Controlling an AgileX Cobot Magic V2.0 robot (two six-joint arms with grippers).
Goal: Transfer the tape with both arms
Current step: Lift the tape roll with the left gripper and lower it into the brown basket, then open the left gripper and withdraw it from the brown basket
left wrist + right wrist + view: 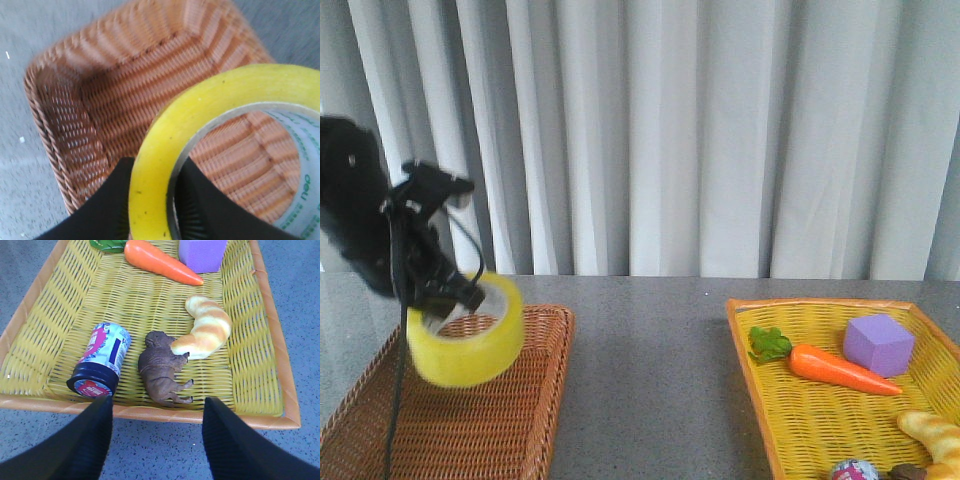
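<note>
The tape (463, 358) hangs above the empty bottom (470, 428) of the brown wicker basket, so my left gripper should keep lowering it until it nears that bottom, then let go.
The tape (467, 338) is a wide yellow roll with a white printed core. My left gripper (453, 297) is shut on its wall and holds it tilted in the air above the brown wicker basket (520, 420). In the left wrist view the tape (165, 150) sits between the two black fingers (107, 200), one outside the roll and one inside. My right gripper (157, 432) is open and empty, above the grey table just in front of the yellow basket's near rim (150, 412). The right arm is out of the front view.
The yellow basket (775, 400) at the right holds a carrot (840, 368), a purple block (878, 343), a bread piece (205, 332), a brown toy animal (162, 370) and a small can (102, 360). Grey table (650, 380) lies between the baskets. White curtains hang behind.
</note>
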